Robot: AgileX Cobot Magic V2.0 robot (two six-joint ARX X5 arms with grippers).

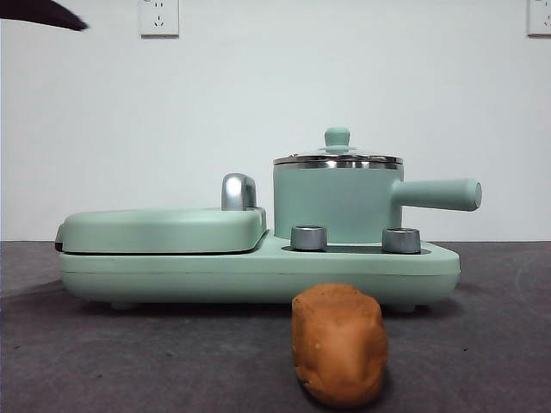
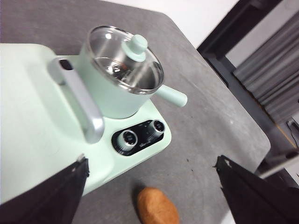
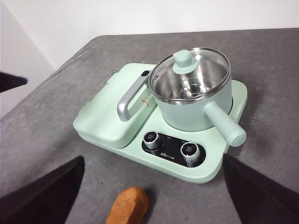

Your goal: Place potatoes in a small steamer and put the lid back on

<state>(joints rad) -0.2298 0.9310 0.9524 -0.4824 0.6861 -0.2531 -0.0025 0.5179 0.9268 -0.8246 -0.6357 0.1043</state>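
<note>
The lid's unbroken rim (image 1: 337,160) rests on top. So I expect the glass lid (image 1: 337,150) to come straight off and leave the steamer standing when I lift the green knob.
The orange-brown potato (image 1: 340,357) lies on the dark table in front of the appliance, also seen as the potato (image 2: 156,207) in the left wrist view and the potato (image 3: 127,205) in the right wrist view. The mint green steamer (image 1: 336,202) stands on the appliance's right side, its side handle pointing right. The glass lid (image 1: 337,159) sits shut on it. Through the lid (image 3: 191,77) I see a bare metal inside. My left gripper (image 2: 152,162) and right gripper (image 3: 153,159) both hover open and hold nothing, high above the potato and away from the steamer (image 2: 117,88).
The flat green griddle cover (image 1: 164,228) with its chrome handle (image 1: 238,191) fills the appliance's left half. Two chrome knobs (image 1: 308,237) sit in front of the pot. An arm's black tip (image 1: 43,13) shows at the top left corner. The table edge (image 2: 243,116) is near.
</note>
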